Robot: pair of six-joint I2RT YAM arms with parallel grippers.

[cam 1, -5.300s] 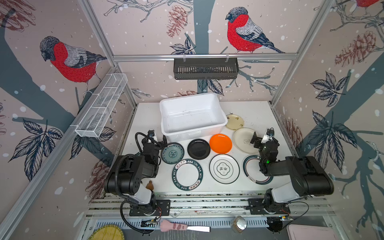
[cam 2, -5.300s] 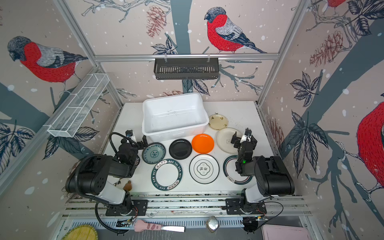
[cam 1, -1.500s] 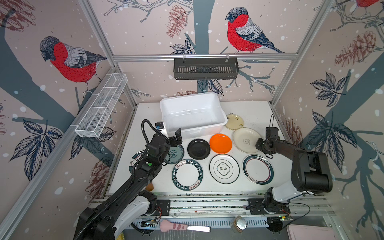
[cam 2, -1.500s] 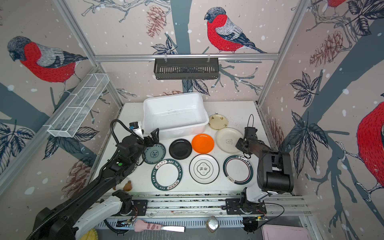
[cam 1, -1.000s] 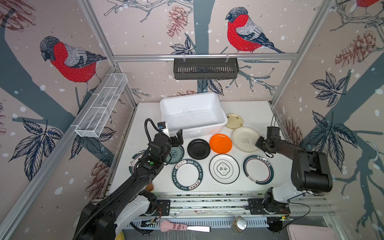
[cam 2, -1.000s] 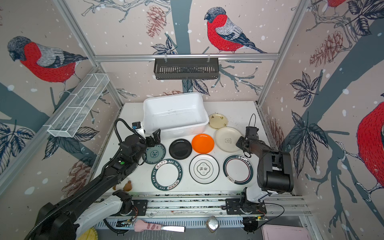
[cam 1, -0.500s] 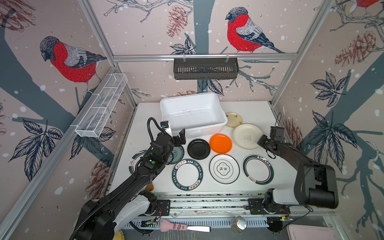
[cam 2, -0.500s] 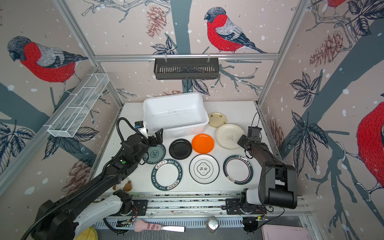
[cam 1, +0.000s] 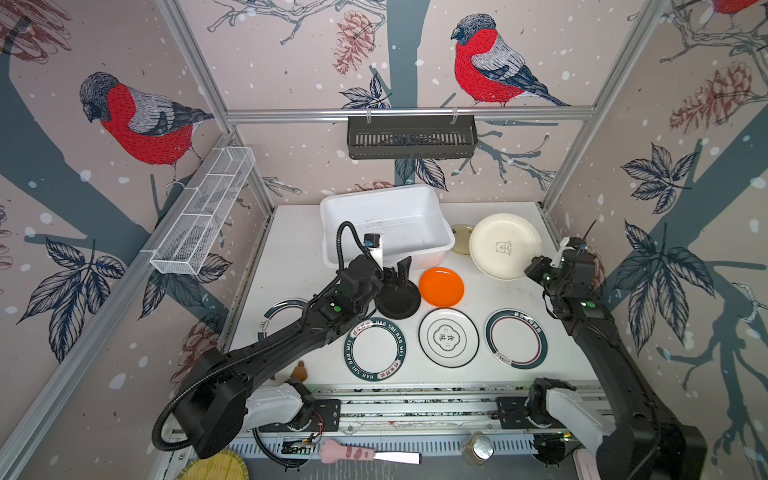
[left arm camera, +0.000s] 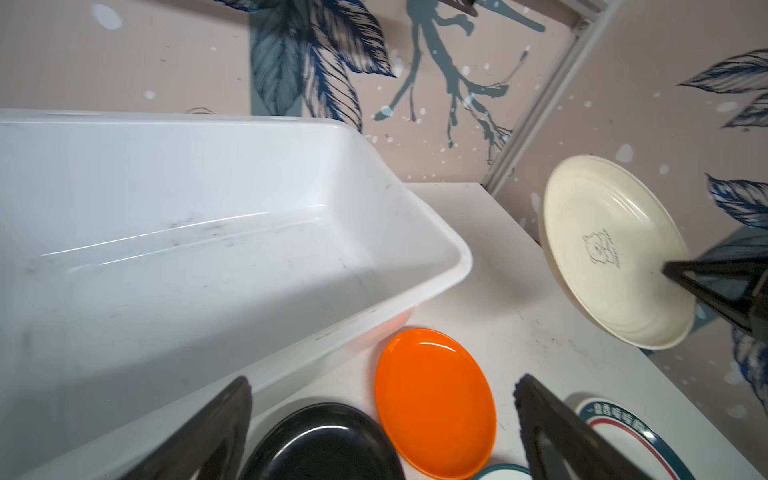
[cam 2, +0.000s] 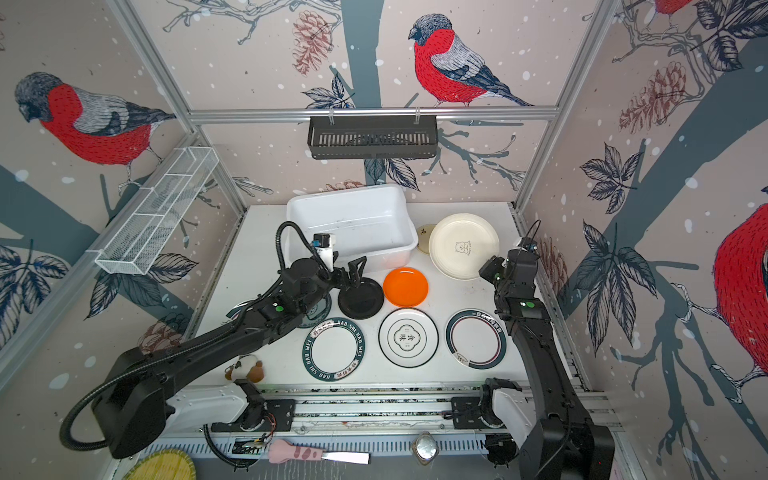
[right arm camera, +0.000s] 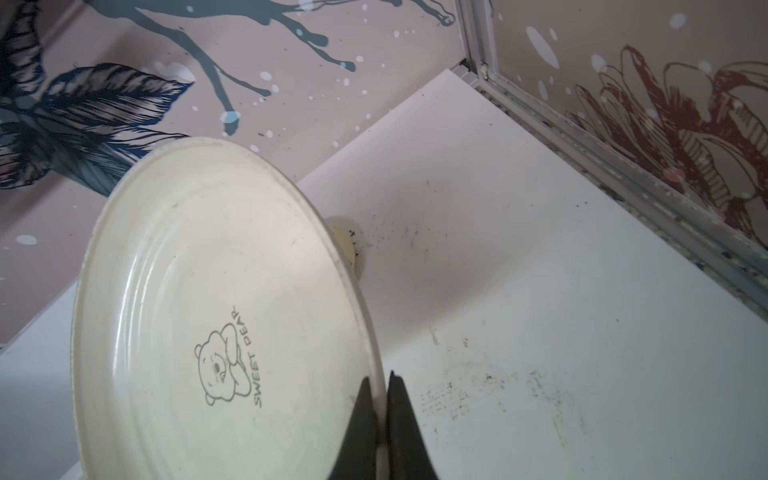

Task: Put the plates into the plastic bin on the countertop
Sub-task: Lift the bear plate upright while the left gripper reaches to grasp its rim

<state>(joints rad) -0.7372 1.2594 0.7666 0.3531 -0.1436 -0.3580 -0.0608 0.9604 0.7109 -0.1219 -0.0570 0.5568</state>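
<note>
I expect the cream plate (cam 1: 505,246) to lie flat with room to spare when I lower it in, because the bin's bottom (cam 1: 400,230) is wide and empty.
The white plastic bin (cam 1: 390,220) (left arm camera: 208,249) stands at the back of the countertop (cam 1: 291,249). My right gripper (cam 1: 530,270) (right arm camera: 380,382) is shut on the rim of a cream plate (cam 1: 505,245) (right arm camera: 216,316), which is lifted and tilted to the right of the bin. My left gripper (cam 1: 397,270) (left arm camera: 382,382) is open above the black plate (cam 1: 399,301), just in front of the bin. The orange plate (cam 1: 441,286) lies beside the black one. In front lie a lettered-rim plate (cam 1: 374,348), an emblem plate (cam 1: 448,337) and a teal-rimmed plate (cam 1: 516,338).
A small cream plate (cam 1: 461,239) lies partly behind the lifted one. Another rimmed plate (cam 1: 276,316) sits under my left arm. A black slotted basket (cam 1: 411,135) hangs on the back rail and a wire rack (cam 1: 203,212) on the left wall. A small toy (cam 1: 299,371) stands at the front edge.
My right gripper has raised the cream plate off the countertop and tilted it toward the bin. My left gripper has moved right, from the teal patterned plate to over the black plate.
</note>
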